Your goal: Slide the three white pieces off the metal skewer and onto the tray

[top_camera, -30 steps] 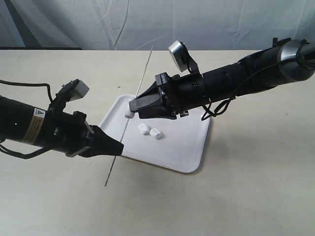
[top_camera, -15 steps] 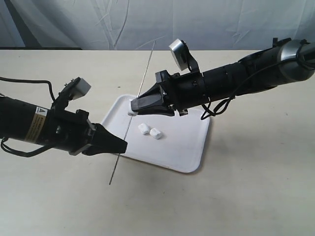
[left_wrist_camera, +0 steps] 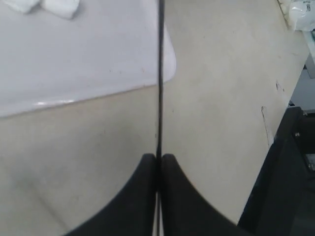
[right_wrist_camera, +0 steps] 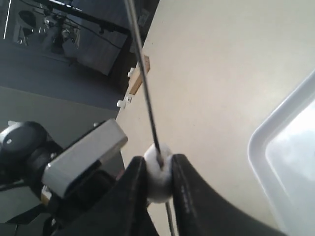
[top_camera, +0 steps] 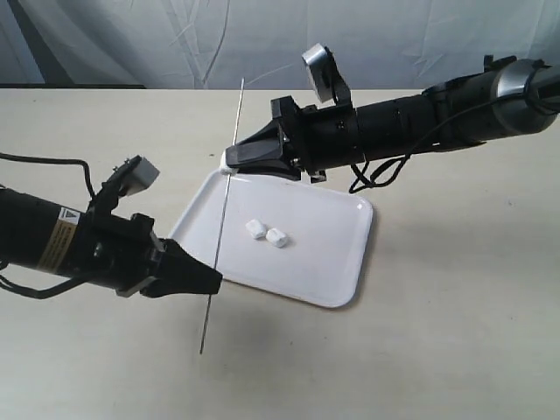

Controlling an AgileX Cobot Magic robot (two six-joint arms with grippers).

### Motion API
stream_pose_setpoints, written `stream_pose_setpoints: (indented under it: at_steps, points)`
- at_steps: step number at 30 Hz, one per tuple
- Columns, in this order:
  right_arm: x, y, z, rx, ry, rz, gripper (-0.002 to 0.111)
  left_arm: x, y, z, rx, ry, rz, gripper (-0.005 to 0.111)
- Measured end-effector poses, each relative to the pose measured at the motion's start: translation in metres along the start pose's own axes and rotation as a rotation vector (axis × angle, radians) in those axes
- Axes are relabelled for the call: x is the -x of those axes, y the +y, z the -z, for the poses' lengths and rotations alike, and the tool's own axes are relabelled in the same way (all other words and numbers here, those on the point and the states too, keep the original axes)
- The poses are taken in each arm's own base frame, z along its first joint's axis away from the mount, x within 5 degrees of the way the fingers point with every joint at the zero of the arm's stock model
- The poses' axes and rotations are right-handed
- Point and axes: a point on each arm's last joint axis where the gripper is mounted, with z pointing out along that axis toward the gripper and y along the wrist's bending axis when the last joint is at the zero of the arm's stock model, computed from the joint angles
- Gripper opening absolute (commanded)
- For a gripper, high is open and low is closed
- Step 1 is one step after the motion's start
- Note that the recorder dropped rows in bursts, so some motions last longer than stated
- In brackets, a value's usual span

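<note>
The skewer's free tip (top_camera: 242, 81) points past the far edge of the tray, so my right gripper should bring the last white piece back next to the loose pieces (top_camera: 289, 233) before it opens.
A thin metal skewer (top_camera: 226, 199) stands nearly upright over the left end of the white tray (top_camera: 325, 278). My left gripper (top_camera: 213, 282) is shut on its lower part; the rod (left_wrist_camera: 160, 73) runs out from between the black fingertips. My right gripper (top_camera: 229, 164) is shut on one white piece (right_wrist_camera: 157, 173) still threaded on the skewer (right_wrist_camera: 142, 73), just beyond the tray's far left corner. Two more white pieces (top_camera: 266, 233) lie loose near the tray's middle, also seen as white pieces (left_wrist_camera: 44, 5) in the left wrist view.
The beige table (top_camera: 437, 350) surrounds the tray. A pale curtain (top_camera: 262, 39) hangs behind. In the right wrist view the left arm's camera housing (right_wrist_camera: 86, 155) sits to the left of the gripped piece.
The right gripper has drawn the white piece up the skewer toward its top end and away from the tray. The left gripper moved down and left, and the skewer now stands more upright.
</note>
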Motion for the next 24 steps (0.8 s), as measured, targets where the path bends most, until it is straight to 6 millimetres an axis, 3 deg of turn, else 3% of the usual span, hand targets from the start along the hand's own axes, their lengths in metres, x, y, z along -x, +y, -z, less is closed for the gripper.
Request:
stream_pose_setpoints:
  at_steps: [11, 16, 20, 24]
  points:
    - [0.041, 0.016, 0.000, -0.037, -0.135, 0.102, 0.017, -0.035, 0.002, -0.003, -0.008, 0.091, 0.059, 0.000]
    - [0.059, 0.027, 0.002, -0.036, -0.189, 0.142, 0.017, -0.038, 0.003, -0.003, -0.005, 0.103, 0.062, 0.000]
    - [0.061, 0.025, 0.002, -0.085, -0.183, 0.148, 0.017, -0.038, 0.008, -0.003, 0.059, 0.095, 0.056, 0.000]
    - [0.050, 0.008, 0.003, -0.271, -0.036, 0.180, 0.017, -0.037, 0.017, -0.002, 0.148, 0.082, 0.052, 0.000]
